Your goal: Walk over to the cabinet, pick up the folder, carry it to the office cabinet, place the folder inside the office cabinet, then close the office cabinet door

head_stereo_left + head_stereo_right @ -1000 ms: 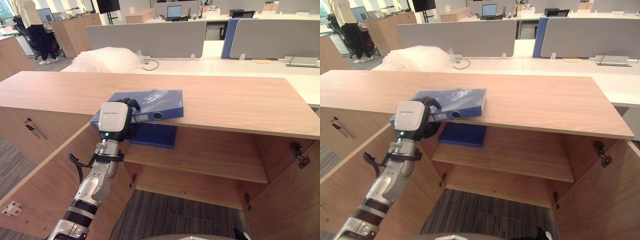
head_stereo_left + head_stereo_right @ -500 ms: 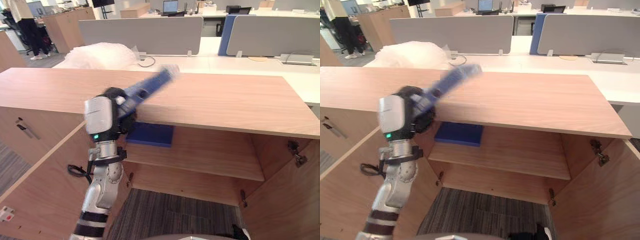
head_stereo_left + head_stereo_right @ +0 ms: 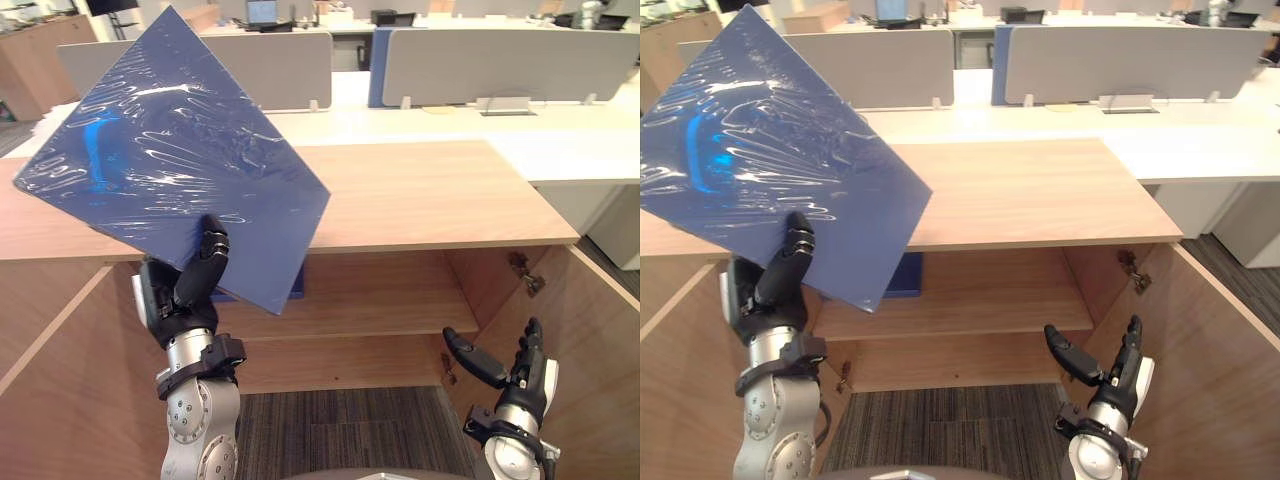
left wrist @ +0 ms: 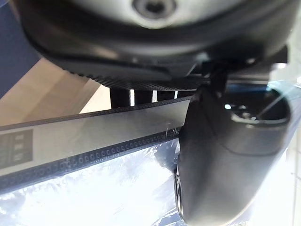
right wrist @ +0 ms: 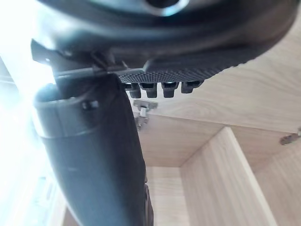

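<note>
The wrapped blue folder will fit flat beside the second folder when I push it in, because a wide part of the shelf is empty there.
The blue folder, wrapped in shiny plastic film, is held up off the cabinet and tilted on one corner, its broad face toward me. My left hand grips its lower edge, thumb on the front face and fingers behind the folder. The folder hides part of the cabinet's wooden top. My right hand hangs open low at the right, in front of the open cabinet, holding nothing. The right wrist view looks past its thumb into the bare wooden interior.
The cabinet stands open, with a shelf inside and a second blue folder lying on it. Its right door and left door swing out toward me. White desks with grey dividers stand behind.
The folder has left the cabinet top and swung up to a steep tilt in my left hand. The camera has shifted, and my right hand has come into sight.
</note>
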Motion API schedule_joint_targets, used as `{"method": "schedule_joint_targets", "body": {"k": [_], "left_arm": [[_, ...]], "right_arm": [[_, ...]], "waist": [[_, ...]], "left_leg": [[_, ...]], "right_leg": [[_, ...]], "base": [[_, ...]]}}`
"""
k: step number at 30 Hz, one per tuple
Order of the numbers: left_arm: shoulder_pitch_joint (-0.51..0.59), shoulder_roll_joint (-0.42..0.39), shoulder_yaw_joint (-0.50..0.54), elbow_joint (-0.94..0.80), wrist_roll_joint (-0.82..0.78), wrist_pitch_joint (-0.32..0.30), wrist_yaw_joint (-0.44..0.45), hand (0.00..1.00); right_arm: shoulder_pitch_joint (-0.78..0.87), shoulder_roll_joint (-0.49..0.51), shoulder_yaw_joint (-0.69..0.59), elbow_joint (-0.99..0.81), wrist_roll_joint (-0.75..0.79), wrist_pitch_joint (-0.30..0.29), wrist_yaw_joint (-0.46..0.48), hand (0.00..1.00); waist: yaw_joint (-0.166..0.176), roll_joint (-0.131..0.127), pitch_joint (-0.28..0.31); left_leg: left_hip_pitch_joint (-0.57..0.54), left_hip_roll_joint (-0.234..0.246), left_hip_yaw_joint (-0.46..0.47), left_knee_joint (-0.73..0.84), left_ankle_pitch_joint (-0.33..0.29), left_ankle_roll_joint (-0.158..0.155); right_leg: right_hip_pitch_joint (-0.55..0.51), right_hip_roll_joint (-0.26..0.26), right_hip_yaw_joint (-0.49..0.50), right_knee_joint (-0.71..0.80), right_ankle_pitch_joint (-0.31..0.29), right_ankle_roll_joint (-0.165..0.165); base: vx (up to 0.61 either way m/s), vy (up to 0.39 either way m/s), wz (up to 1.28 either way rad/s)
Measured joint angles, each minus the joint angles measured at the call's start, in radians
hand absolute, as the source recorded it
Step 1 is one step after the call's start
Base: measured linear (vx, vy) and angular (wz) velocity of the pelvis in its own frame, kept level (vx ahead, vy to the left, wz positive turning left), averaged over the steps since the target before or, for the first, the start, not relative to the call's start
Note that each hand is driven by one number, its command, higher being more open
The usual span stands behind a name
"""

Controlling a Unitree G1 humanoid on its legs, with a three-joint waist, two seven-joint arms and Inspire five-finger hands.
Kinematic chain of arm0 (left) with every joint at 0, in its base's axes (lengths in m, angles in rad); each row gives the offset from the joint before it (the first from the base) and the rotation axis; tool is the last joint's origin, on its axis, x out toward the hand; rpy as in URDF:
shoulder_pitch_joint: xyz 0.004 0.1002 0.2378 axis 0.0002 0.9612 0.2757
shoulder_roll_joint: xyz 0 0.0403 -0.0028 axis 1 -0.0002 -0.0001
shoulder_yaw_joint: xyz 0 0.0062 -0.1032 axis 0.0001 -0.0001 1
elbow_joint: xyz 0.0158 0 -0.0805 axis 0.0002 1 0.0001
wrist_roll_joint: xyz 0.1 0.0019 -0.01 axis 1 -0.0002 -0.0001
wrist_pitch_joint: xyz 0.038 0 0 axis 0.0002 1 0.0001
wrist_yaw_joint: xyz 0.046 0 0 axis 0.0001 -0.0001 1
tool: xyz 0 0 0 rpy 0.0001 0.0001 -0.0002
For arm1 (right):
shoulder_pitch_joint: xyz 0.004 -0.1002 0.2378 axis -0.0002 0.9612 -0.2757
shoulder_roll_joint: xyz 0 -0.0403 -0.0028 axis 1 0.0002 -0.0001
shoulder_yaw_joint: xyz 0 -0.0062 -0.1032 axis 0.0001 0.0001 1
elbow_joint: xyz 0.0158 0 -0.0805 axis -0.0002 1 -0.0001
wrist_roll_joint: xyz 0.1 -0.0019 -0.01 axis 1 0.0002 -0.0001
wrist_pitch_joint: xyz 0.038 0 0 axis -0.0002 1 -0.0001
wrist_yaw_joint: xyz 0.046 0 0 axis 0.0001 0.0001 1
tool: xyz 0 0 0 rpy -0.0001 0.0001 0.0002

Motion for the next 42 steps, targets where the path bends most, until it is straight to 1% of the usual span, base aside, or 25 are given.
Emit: {"method": "schedule_joint_targets", "body": {"k": [4,6,8,9,10,11,12,13,17,18,22,23,25,30,34,36,37,39,40,41,42], "left_arm": [[-0.020,0.008,-0.003,0.000,-0.118,0.000,-0.093,0.00],[-0.044,0.027,-0.002,0.001,-0.141,0.000,-0.135,0.00],[-0.065,0.047,0.004,0.004,-0.146,0.000,-0.182,0.00],[-0.076,0.061,0.004,0.010,-0.145,0.000,-0.208,0.00],[-0.082,0.069,0.005,0.017,-0.144,0.000,-0.223,0.00],[-0.090,0.080,0.005,0.028,-0.140,0.000,-0.248,0.00],[-0.093,0.086,0.005,0.034,-0.138,0.000,-0.263,0.00],[-0.093,0.102,0.004,0.044,-0.127,0.000,-0.295,0.00],[-0.094,0.118,0.000,0.065,-0.078,-0.001,-0.319,0.00],[-0.094,0.124,-0.004,0.075,-0.067,-0.001,-0.323,0.00],[-0.096,0.160,-0.029,0.091,-0.043,-0.001,-0.334,0.00],[-0.097,0.172,-0.041,0.097,-0.040,-0.001,-0.340,0.00],[-0.100,0.190,-0.060,0.099,-0.031,-0.001,-0.349,0.00],[-0.138,0.242,-0.112,0.100,-0.002,-0.005,-0.372,0.00],[-0.152,0.276,-0.155,0.101,0.001,-0.015,-0.388,0.00],[-0.169,0.301,-0.167,0.103,-0.013,-0.020,-0.388,0.00],[-0.173,0.312,-0.168,0.103,-0.013,-0.021,-0.388,0.00],[-0.178,0.356,-0.172,0.108,-0.018,-0.037,-0.381,0.00],[-0.183,0.367,-0.175,0.113,-0.026,-0.043,-0.380,0.00],[-0.197,0.397,-0.182,0.125,-0.042,-0.052,-0.379,0.00],[-0.225,0.441,-0.195,0.145,-0.071,-0.061,-0.379,0.00]], "right_arm": [[-0.054,-0.038,-0.039,-0.088,0.078,-0.025,0.054,1.00],[-0.136,-0.090,-0.060,-0.131,0.114,-0.034,0.086,1.00],[-0.232,-0.157,-0.077,-0.171,0.154,-0.067,0.136,1.00],[-0.283,-0.199,-0.078,-0.181,0.184,-0.097,0.162,1.00],[-0.309,-0.222,-0.077,-0.186,0.208,-0.110,0.181,1.00],[-0.356,-0.267,-0.075,-0.189,0.251,-0.132,0.215,1.00],[-0.378,-0.289,-0.074,-0.189,0.288,-0.140,0.240,1.00],[-0.429,-0.344,-0.072,-0.186,0.378,-0.156,0.294,1.00],[-0.492,-0.432,-0.054,-0.152,0.492,-0.165,0.358,1.00],[-0.511,-0.470,-0.042,-0.130,0.525,-0.165,0.372,1.00],[-0.563,-0.559,-0.005,-0.081,0.590,-0.165,0.408,1.00],[-0.586,-0.586,0.016,-0.066,0.619,-0.165,0.418,1.00],[-0.618,-0.624,0.046,-0.043,0.626,-0.165,0.436,1.00],[-0.693,-0.730,0.145,0.002,0.701,-0.164,0.489,1.00],[-0.754,-0.822,0.257,0.005,0.751,-0.163,0.534,1.00],[-0.788,-0.896,0.315,0.025,0.783,-0.163,0.553,1.00],[-0.800,-0.917,0.335,0.032,0.791,-0.162,0.554,1.00],[-0.856,-1.009,0.424,0.049,0.855,-0.161,0.558,1.00],[-0.867,-1.034,0.445,0.053,0.877,-0.161,0.558,1.00],[-0.889,-1.085,0.482,0.059,0.916,-0.161,0.560,0.00],[-0.912,-1.144,0.523,0.068,0.971,-0.161,0.566,0.00]], "waist": [[-0.001,0.007,0.001],[-0.001,0.008,0.001],[0.001,0.011,-0.002],[0.004,0.014,-0.005],[0.005,0.016,-0.008],[0.009,0.020,-0.011],[0.010,0.022,-0.012],[0.011,0.027,-0.019],[0.013,0.033,-0.026],[0.013,0.035,-0.027],[0.014,0.035,-0.028],[0.014,0.035,-0.029],[0.013,0.033,-0.030],[0.014,0.025,-0.036],[0.014,0.024,-0.040],[0.017,0.020,-0.046],[0.017,0.018,-0.047],[0.017,0.019,-0.052],[0.018,0.019,-0.052],[0.022,0.019,-0.054],[0.029,0.017,-0.055]], "left_leg": [[0.001,-0.001,-0.007,0.011,-0.008,0.008],[0.004,-0.002,-0.011,0.011,-0.009,0.009],[0.004,-0.004,-0.022,0.011,-0.009,0.009],[0.004,-0.004,-0.027,0.012,-0.009,0.009],[0.004,-0.004,-0.028,0.013,-0.009,0.009],[0.004,-0.005,-0.034,0.015,-0.009,0.009],[0.003,-0.006,-0.038,0.015,-0.009,0.009],[-0.003,-0.007,-0.050,0.017,-0.007,0.012],[-0.009,-0.007,-0.058,0.018,-0.004,0.014],[-0.009,-0.007,-0.059,0.018,-0.003,0.015],[-0.011,-0.007,-0.062,0.017,-0.002,0.015],[-0.011,-0.007,-0.064,0.017,-0.002,0.016],[-0.012,-0.007,-0.068,0.016,0.000,0.015],[-0.013,-0.007,-0.086,0.007,0.008,0.013],[-0.012,-0.008,-0.089,0.001,0.014,0.014],[-0.010,-0.009,-0.094,-0.010,0.024,0.014],[-0.010,-0.009,-0.095,-0.011,0.024,0.014],[-0.010,-0.009,-0.096,-0.013,0.029,0.013],[-0.010,-0.009,-0.097,-0.015,0.030,0.012],[-0.008,-0.009,-0.100,-0.021,0.036,0.011],[-0.008,-0.009,-0.106,-0.030,0.044,0.008]], "right_leg": [[0.001,-0.001,0.020,0.000,0.004,0.007],[0.004,-0.002,0.020,0.000,0.006,0.011],[0.007,-0.003,0.015,0.002,0.006,0.012],[0.009,-0.004,0.012,0.003,0.006,0.013],[0.010,-0.004,0.011,0.004,0.006,0.013],[0.014,-0.005,0.006,0.004,0.006,0.013],[0.015,-0.006,0.003,0.004,0.006,0.013],[0.015,-0.007,-0.008,0.004,0.006,0.013],[0.015,-0.008,-0.017,0.004,0.006,0.013],[0.015,-0.008,-0.018,0.004,0.006,0.013],[0.015,-0.008,-0.023,0.005,0.006,0.013],[0.016,-0.009,-0.025,0.005,0.006,0.013],[0.016,-0.009,-0.029,0.005,0.006,0.013],[0.020,-0.009,-0.046,0.005,0.007,0.013],[0.020,-0.010,-0.050,0.005,0.007,0.013],[0.020,-0.011,-0.054,0.005,0.008,0.012],[0.020,-0.011,-0.055,0.005,0.008,0.011],[0.020,-0.011,-0.057,0.005,0.009,0.010],[0.020,-0.011,-0.058,0.005,0.010,0.010],[0.020,-0.011,-0.063,0.004,0.011,0.010],[0.020,-0.010,-0.070,0.004,0.012,0.008]], "base": [[0.02,0.028,-0.20],[-0.02,0.017,0.02],[-0.05,0.029,0.10],[-0.05,0.024,0.10],[-0.07,0.035,0.12],[-0.05,0.028,0.10],[-0.07,0.037,0.20],[-0.04,0.023,0.18],[-0.02,0.016,0.09],[0.00,0.000,0.00],[-0.01,0.012,0.02],[-0.01,0.026,0.06],[-0.01,0.025,0.07],[-0.02,0.021,0.10],[-0.01,0.007,0.01],[-0.04,0.027,0.07],[-0.04,0.029,0.04],[-0.04,0.029,0.02],[-0.04,0.025,0.05],[-0.04,0.021,0.11],[-0.05,0.022,0.12]]}}
